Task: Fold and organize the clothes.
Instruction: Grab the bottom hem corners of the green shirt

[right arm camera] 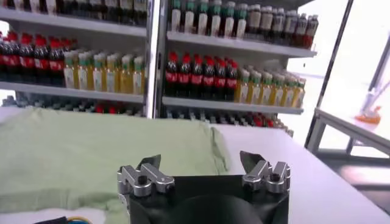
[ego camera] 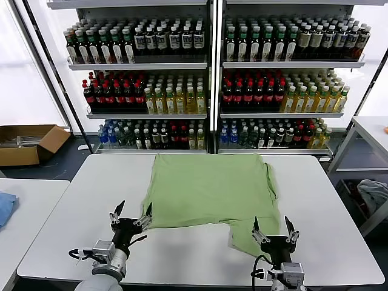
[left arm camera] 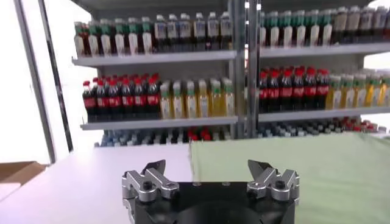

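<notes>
The robot's right gripper has its open fingers on both sides of the outer edge of the light green shirt's flap, so it should keep going down until they close on that flap.
The light green shirt lies spread on the white table, plain side up, with a flap hanging toward the front right. My left gripper is open and empty, just at the shirt's front left corner. My right gripper is open and empty, at the front right flap of the shirt. The shirt also shows in the left wrist view beyond my left gripper, and in the right wrist view beyond my right gripper. Collar, buttons and print are hidden.
Shelves of bottles stand behind the table. A second white table at the left carries a blue cloth. A cardboard box sits on the floor at the left. Another table and a grey-blue bundle are at the right.
</notes>
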### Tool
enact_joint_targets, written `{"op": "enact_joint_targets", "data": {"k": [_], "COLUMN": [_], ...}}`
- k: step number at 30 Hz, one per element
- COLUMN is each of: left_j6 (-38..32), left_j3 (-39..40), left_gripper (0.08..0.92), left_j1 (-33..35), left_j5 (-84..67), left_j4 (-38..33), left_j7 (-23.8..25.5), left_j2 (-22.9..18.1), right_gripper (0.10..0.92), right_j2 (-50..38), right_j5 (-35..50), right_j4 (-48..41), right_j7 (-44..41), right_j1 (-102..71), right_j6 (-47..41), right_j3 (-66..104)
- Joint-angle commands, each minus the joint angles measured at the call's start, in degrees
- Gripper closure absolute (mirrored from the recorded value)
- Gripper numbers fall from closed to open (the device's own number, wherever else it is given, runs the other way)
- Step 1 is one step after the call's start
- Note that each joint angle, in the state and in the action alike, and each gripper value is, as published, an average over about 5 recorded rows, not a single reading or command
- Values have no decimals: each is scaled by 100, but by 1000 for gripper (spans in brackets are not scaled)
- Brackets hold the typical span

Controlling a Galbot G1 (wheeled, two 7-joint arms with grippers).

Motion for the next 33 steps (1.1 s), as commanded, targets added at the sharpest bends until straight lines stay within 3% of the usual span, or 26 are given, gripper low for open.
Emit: {"op": "enact_joint_targets", "data": {"k": [1, 33], "left_j6": [375, 399], "left_j3": [32, 90], "left_gripper": [177, 177], "left_j1": [-25, -66], "left_j5": [51, 75], "left_j4": [221, 603], "left_j7": [28, 60], "left_j2": [48, 114], "right_gripper": [203, 203], "right_j2": [9, 355], "right_j5": [204, 343], "right_j4": [-75, -299], "right_j7": [216, 530], "right_j1": [-77, -219], "right_j6": [-80, -30], "right_j3": [-24, -124]}}
